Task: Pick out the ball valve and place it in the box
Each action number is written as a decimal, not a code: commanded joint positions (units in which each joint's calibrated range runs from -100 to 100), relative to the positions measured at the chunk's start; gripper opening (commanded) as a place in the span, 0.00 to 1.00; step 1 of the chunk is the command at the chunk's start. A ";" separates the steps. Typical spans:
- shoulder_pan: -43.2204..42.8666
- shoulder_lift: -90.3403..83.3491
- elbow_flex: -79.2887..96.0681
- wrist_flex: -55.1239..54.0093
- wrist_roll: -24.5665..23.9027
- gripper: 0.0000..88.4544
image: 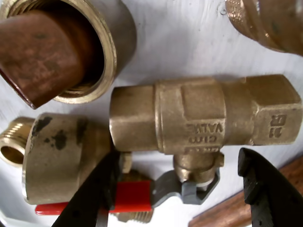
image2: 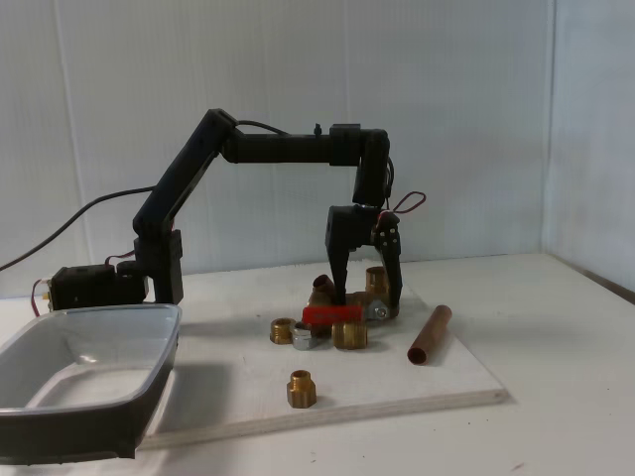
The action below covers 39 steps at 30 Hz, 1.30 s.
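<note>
My gripper is about to lift the ball valve [image: 191, 116]. The red handle crosses over a small brass fitting [image: 132, 196], so the valve will come loose and leave that fitting behind.
The ball valve [image: 203, 113] lies on its side among other fittings, a brass body with hexagonal ends and a red lever handle [image: 133, 196]. In the wrist view my gripper [image: 179, 158] is open just above it, one black finger [image: 90, 198] over the red handle and the other [image: 265, 189] past the valve stem. In the fixed view the gripper [image2: 365, 295] points straight down over the valve [image2: 332, 314], with its fingers straddling it. The box [image2: 149, 311], a translucent grey tray, stands at the lower left, empty.
A short copper pipe sits inside a brass fitting [image: 111, 42] close to the valve. Brass fittings [image2: 283, 330] [image2: 302, 388] [image2: 349, 334] and a copper pipe [image2: 430, 334] lie on the white board [image2: 417, 392]. The arm's base [image2: 94, 286] is behind the box.
</note>
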 commanded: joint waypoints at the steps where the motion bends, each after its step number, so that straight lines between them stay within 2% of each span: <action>1: 0.53 -3.02 -0.85 -0.09 0.25 0.29; 10: 0.38 -2.94 -0.22 -0.09 0.30 0.15; 39: 0.60 6.48 -4.37 -1.73 0.30 0.14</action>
